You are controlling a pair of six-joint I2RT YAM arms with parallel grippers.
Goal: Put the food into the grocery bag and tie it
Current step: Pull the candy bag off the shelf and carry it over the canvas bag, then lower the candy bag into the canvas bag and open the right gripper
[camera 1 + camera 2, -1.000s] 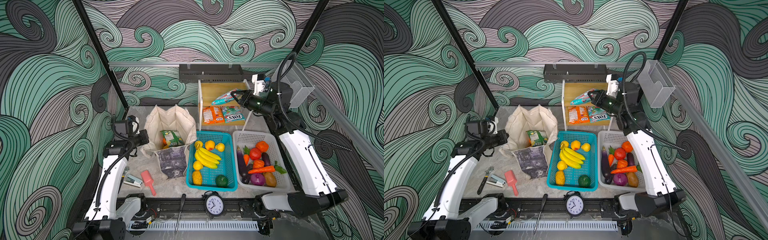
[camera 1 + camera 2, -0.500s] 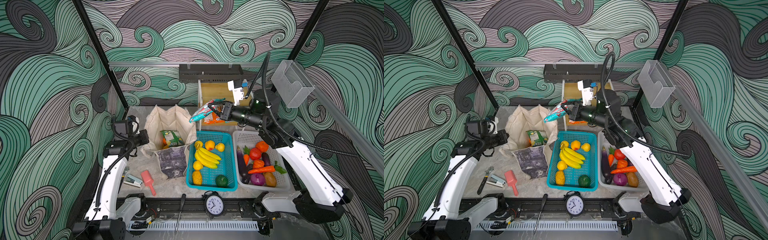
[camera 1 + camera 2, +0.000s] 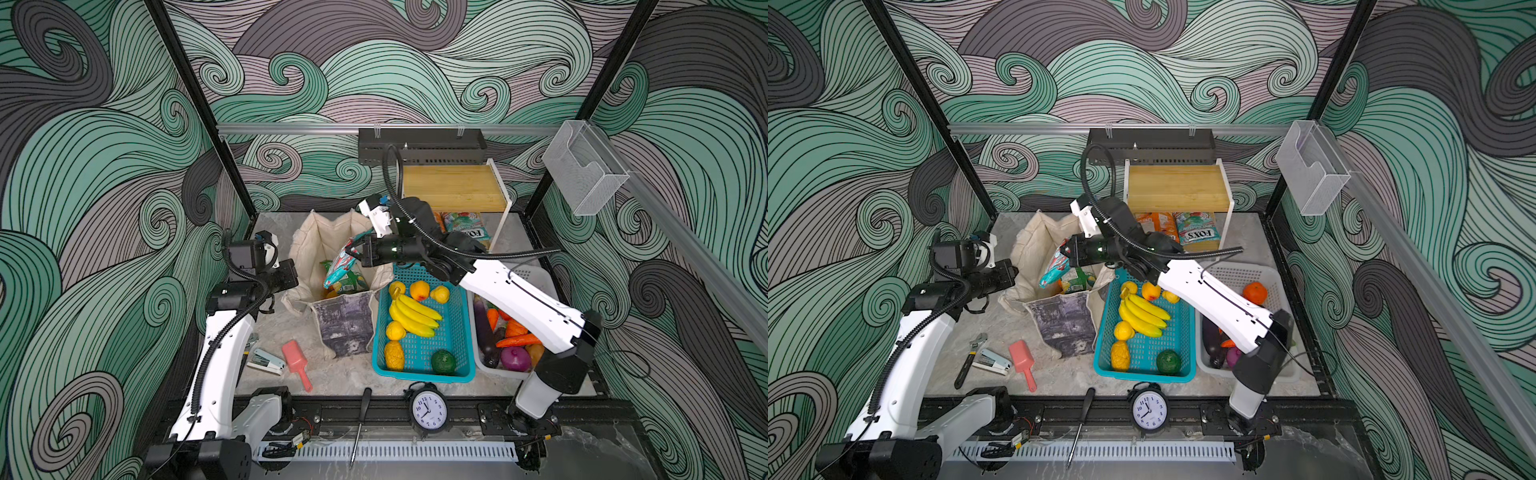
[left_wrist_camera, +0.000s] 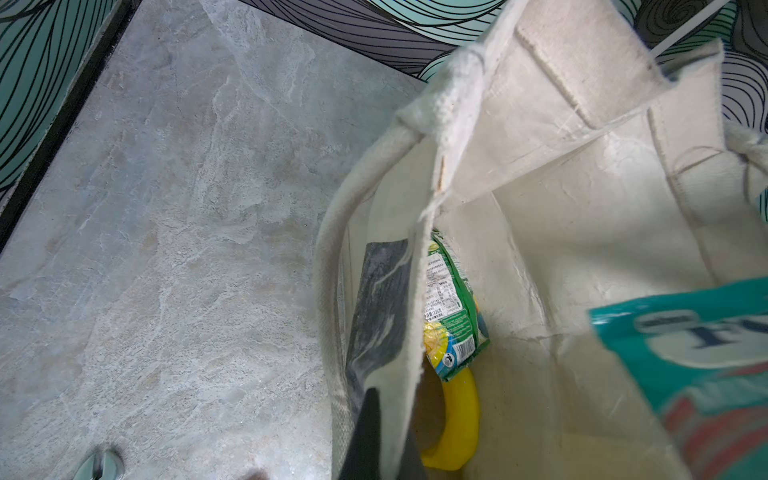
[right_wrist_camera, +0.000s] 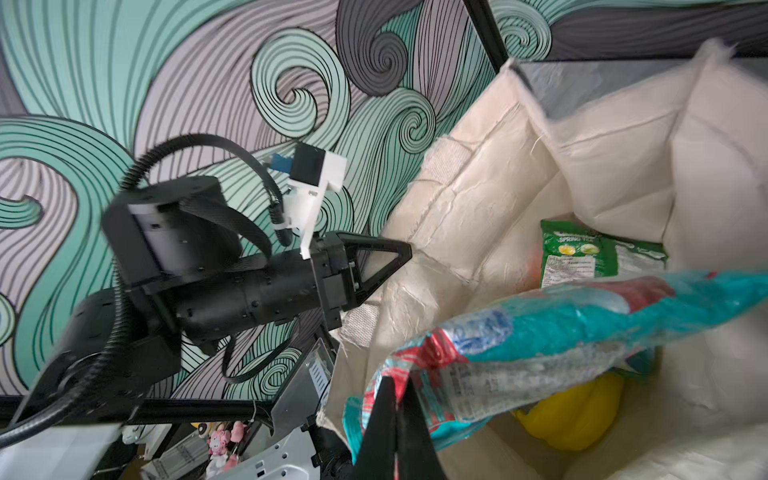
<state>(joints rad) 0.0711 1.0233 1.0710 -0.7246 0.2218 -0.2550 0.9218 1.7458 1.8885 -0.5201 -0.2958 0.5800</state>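
Observation:
The teal-red snack packet [image 3: 341, 269] is hanging over the bag's opening, so the robot's right gripper should go on lowering it until it gets to the green packet [image 3: 352, 282], then let it go.
The beige grocery bag [image 3: 316, 245] [image 3: 1034, 245] stands open at the middle left. My left gripper [image 3: 293, 272] [image 3: 1013, 272] [image 4: 388, 440] is shut on the bag's left rim [image 4: 415, 291] and holds it up. My right gripper [image 3: 353, 251] [image 3: 1065, 252] [image 5: 399, 415] is shut on the end of a teal-red snack packet [image 3: 338, 270] [image 3: 1052, 268] [image 5: 561, 332] [image 4: 706, 353], which hangs over the bag's mouth. Inside lie a green packet [image 3: 353, 283] [image 4: 451, 299] [image 5: 590, 257] and a yellow banana [image 4: 457, 419].
Right of the bag a teal basket [image 3: 422, 376] holds bananas and other fruit, and a white basket [image 3: 532, 274] holds vegetables. A wooden shelf [image 3: 453, 187] at the back has packets [image 3: 465, 226] under it. A pink scoop [image 3: 295, 361], stapler [image 3: 266, 360], screwdriver [image 3: 359, 419] and clock [image 3: 430, 409] lie in front.
My right arm has swung left from the shelf with the teal-red packet, which now hangs over the bag's mouth. The left arm has kept still on the rim.

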